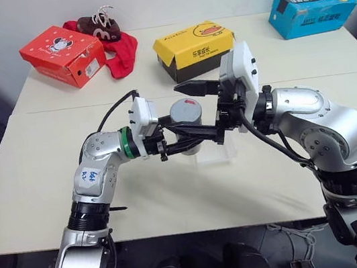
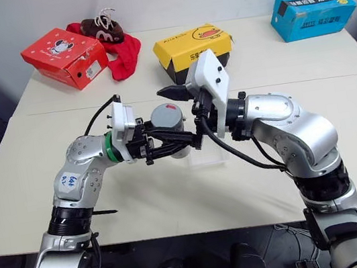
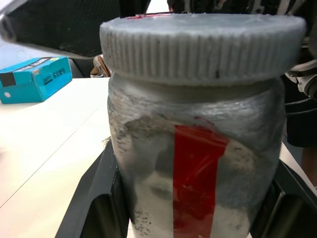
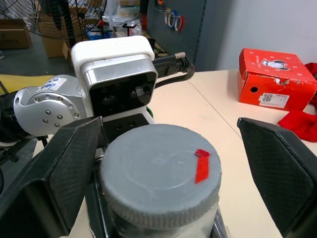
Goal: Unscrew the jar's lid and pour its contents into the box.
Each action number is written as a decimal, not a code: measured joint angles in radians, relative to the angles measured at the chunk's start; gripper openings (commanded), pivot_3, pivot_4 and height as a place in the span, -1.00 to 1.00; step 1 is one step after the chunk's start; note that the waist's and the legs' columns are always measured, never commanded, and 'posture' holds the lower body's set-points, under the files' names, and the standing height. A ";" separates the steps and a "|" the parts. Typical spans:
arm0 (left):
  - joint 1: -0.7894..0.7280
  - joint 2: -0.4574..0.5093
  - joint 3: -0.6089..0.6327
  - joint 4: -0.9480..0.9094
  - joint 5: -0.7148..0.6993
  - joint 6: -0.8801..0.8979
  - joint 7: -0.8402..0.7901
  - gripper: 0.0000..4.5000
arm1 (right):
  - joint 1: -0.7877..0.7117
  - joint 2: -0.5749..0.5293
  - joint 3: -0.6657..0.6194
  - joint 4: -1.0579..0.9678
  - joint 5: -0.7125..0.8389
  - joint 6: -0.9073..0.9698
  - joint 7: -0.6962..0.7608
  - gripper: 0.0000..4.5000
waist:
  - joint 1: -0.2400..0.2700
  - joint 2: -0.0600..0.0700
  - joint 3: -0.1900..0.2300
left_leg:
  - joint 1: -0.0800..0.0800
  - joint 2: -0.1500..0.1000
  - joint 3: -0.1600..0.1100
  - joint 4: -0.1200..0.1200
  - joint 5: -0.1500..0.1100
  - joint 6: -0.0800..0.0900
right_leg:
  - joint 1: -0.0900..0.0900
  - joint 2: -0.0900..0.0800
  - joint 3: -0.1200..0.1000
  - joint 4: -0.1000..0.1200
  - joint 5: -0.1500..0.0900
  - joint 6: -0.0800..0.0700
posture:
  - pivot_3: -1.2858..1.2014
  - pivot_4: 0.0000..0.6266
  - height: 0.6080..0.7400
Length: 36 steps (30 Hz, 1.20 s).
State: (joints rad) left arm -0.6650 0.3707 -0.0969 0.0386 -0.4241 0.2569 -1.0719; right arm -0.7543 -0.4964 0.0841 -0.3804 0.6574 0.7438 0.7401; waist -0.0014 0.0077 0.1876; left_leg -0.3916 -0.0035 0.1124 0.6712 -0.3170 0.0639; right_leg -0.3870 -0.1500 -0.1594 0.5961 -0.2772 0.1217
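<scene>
The ribbed lid (image 4: 161, 173) will turn alone and come cleanly off when I unscrew it, because my left gripper (image 1: 175, 145) is closed around the jar below it.
My left gripper (image 1: 193, 140) is shut on the jar (image 1: 187, 124), holding it upright above the table. The jar (image 3: 198, 168) is white-grey with a red stripe on its side. The ribbed grey lid (image 4: 161, 168) sits on the jar and carries a small red mark. My right gripper (image 1: 197, 112) is open, with one black finger (image 4: 277, 168) on each side of the lid and a gap to it on both sides. The clear plastic box (image 1: 221, 152) lies on the table just below and behind the jar. The contents are hidden inside the jar.
At the back of the white table (image 1: 52, 195) stand a red shoebox (image 1: 63, 55), a red cloth with a brown shoe (image 1: 117, 45), a yellow-and-black carton (image 1: 194, 50) and a blue box (image 1: 312, 9). The carton is close behind the grippers.
</scene>
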 measured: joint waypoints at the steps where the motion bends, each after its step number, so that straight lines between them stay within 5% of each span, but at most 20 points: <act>1: 0.002 -0.001 -0.001 -0.005 0.000 -0.001 -0.002 0.04 | -0.010 0.003 0.003 0.004 0.000 0.000 0.004 0.99 | 0.000 0.000 0.000 | 0.000 0.000 0.000 0.000 0.000 0.000 | 0.000 0.000 0.000 0.000 0.000 0.000 | 0.03 -0.52 1.00; 14: 0.031 0.000 -0.002 -0.036 -0.001 -0.006 -0.002 0.04 | -0.036 0.022 0.009 0.057 0.011 0.004 0.047 0.99 | 0.000 0.000 0.000 | 0.000 0.000 0.000 0.000 0.000 0.000 | 0.000 0.000 0.000 0.000 0.000 0.000 | 0.03 -0.52 1.00; 36: 0.052 0.017 0.000 -0.038 -0.007 0.023 -0.025 0.04 | 0.037 -0.103 -0.093 0.062 0.080 0.004 0.129 0.99 | 0.001 0.000 0.000 | 0.000 0.000 0.000 0.000 0.000 0.000 | 0.000 0.000 0.000 0.000 0.000 0.000 | 0.03 -0.52 1.00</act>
State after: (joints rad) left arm -0.6131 0.3872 -0.0973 0.0001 -0.4311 0.2796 -1.0968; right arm -0.7169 -0.5990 -0.0092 -0.3183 0.7377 0.7482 0.8695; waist -0.0008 0.0077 0.1876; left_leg -0.3916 -0.0035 0.1124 0.6715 -0.3170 0.0639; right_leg -0.3870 -0.1503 -0.1592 0.5964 -0.2772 0.1217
